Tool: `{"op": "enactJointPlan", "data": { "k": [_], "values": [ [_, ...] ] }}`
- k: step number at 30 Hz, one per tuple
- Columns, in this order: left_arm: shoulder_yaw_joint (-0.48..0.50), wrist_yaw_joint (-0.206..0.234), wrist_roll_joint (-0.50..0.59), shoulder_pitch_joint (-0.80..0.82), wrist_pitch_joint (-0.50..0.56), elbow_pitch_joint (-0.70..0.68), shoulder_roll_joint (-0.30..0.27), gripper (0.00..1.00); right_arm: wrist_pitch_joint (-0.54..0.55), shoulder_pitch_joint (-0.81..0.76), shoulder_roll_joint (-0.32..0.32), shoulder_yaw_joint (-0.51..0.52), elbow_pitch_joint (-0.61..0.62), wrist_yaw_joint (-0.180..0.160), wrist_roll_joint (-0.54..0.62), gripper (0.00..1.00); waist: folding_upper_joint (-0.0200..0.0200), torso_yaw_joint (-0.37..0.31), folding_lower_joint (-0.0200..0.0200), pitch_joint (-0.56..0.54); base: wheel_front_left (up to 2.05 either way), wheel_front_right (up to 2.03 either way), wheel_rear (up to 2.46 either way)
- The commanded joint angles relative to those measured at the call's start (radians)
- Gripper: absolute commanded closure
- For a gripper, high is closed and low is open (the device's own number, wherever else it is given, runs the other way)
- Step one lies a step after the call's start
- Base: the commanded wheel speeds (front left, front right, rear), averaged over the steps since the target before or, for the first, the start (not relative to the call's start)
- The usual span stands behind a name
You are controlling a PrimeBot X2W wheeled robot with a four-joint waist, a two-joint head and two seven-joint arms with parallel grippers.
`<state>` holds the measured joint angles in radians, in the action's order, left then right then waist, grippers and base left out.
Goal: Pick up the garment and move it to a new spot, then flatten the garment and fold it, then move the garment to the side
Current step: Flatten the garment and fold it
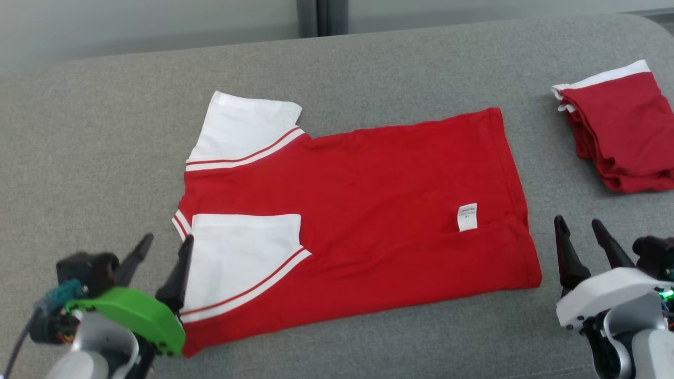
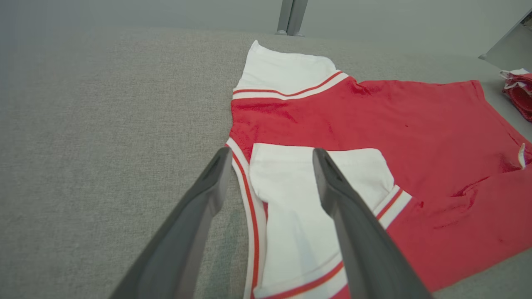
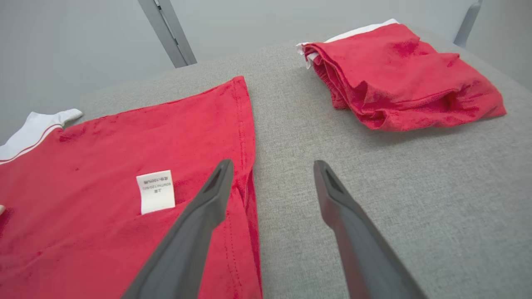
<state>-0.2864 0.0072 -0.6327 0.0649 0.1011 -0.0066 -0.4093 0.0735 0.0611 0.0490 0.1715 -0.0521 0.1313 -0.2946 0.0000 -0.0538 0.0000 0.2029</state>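
Note:
I expect the far white sleeve [image 1: 243,131] to land across the near white sleeve [image 1: 241,259] when I fold it over, because both sleeves lie in line at the collar end.
A red garment [image 1: 368,200] with white sleeves lies flat across the grey surface, its near long side folded over so one white sleeve [image 1: 245,252] and a white care label [image 1: 467,217] face up. My left gripper [image 1: 167,241] stands open at the garment's collar end, holding nothing; in the left wrist view its fingers [image 2: 336,207] straddle the striped collar edge and the folded sleeve [image 2: 299,216]. My right gripper [image 1: 579,223] is open just off the hem end, its left finger over the garment's [image 3: 124,166] hem in the right wrist view.
A second red and white garment [image 1: 621,131] lies folded at the far right of the surface [image 1: 105,131]; it also appears in the right wrist view as a red bundle [image 3: 399,70]. A pale wall and a dark post [image 1: 321,16] stand behind.

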Motion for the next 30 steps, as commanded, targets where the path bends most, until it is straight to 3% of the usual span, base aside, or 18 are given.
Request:
{"op": "enactJointPlan", "data": {
  "k": [1, 7, 12, 17, 23, 30],
  "values": [
    [0.009, -0.009, 0.011, 0.061, 0.025, -0.014, -0.029, 0.0, 0.005, 0.033, 0.003, -0.003, 0.011, -0.001, 0.016, 0.0, 0.0, -0.012, 0.0, 0.024, 0.0, 0.0, 0.0],
    [0.018, -0.058, 0.032, 0.323, 0.135, -0.017, -0.108, 0.0, 0.015, 0.159, 0.003, -0.042, 0.018, -0.001, 0.057, 0.0, 0.0, -0.044, 0.0, 0.104, 0.0, 0.0, 0.0],
    [-0.006, -0.108, 0.012, 0.543, 0.221, 0.079, -0.143, 0.0, 0.01, 0.261, 0.003, -0.097, 0.001, -0.001, 0.067, 0.0, 0.0, -0.081, 0.0, 0.19, 0.0, 0.0, 0.0],
    [-0.055, -0.131, -0.013, 0.722, 0.317, 0.196, -0.187, 0.0, 0.001, 0.356, 0.003, -0.158, -0.022, -0.001, 0.073, 0.0, 0.0, -0.129, 0.0, 0.285, 0.0, 0.0, 0.0],
    [-0.106, -0.138, -0.045, 0.833, 0.398, 0.3, -0.228, 0.0, -0.018, 0.445, 0.003, -0.21, -0.057, -0.001, 0.06, 0.0, 0.0, -0.184, 0.0, 0.368, 0.0, 0.0, 0.0],
    [-0.126, -0.14, -0.076, 0.882, 0.411, 0.364, -0.249, 0.0, -0.049, 0.515, 0.003, -0.239, -0.1, -0.001, 0.047, 0.0, 0.0, -0.222, 0.0, 0.426, 0.0, 0.0, 0.0]
  ]
}}
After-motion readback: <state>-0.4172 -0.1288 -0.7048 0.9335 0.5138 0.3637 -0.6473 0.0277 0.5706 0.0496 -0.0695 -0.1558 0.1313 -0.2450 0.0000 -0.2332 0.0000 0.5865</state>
